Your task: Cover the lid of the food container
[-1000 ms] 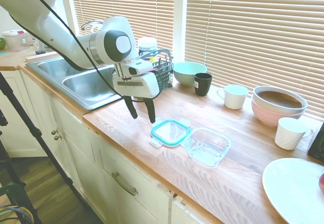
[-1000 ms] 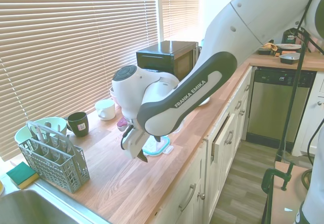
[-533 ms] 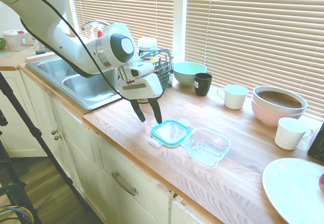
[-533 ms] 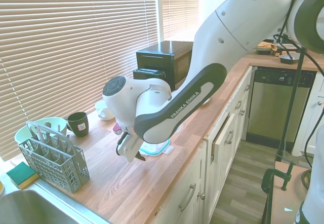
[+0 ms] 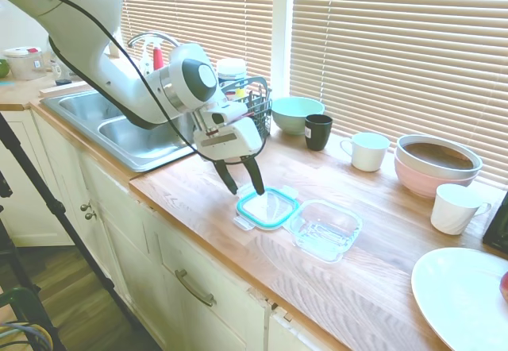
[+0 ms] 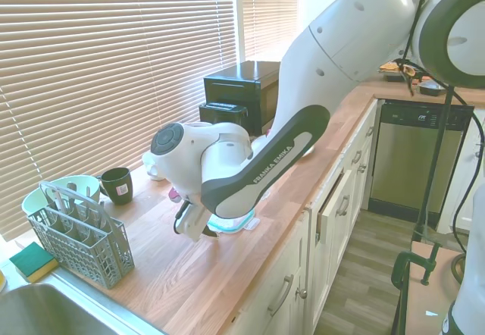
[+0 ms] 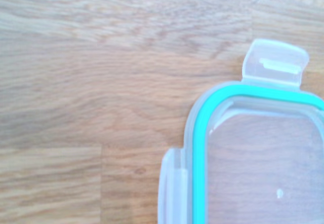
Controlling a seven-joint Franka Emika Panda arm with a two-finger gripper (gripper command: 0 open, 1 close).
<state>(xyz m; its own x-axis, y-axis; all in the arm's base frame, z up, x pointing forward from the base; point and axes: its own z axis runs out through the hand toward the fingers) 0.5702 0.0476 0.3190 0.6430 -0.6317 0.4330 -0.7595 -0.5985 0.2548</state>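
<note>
The lid (image 5: 269, 208) will tilt steeply and hang stiffly when I lift it, because my gripper is over the flat lid's sink-side edge (image 5: 241, 202).
The lid (image 5: 268, 207), clear with a teal rim and snap tabs, lies flat on the wooden counter (image 5: 206, 200). Right beside it, on the far side from the sink, sits the clear square food container (image 5: 325, 229), uncovered. My gripper (image 5: 243, 187) hangs open just above the lid's sink-side edge, its two dark fingers (image 5: 256, 178) pointing down and holding nothing. In the second exterior view my gripper (image 6: 198, 232) hides most of the lid (image 6: 236, 222). The wrist view shows one corner of the lid (image 7: 253, 153) with two tabs, close up.
Behind the lid stand a grey cutlery basket (image 5: 255, 111), a mint-green bowl (image 5: 297, 113), a black mug (image 5: 318, 131), a white mug (image 5: 367, 151), stacked pink and white bowls (image 5: 437, 163) and another white cup (image 5: 456, 208). A white plate (image 5: 464, 295) lies at the right, the sink (image 5: 127, 129) at the left.
My gripper has moved away from the sink toward the lid and come down lower, still open. The lid and the container have stayed put.
</note>
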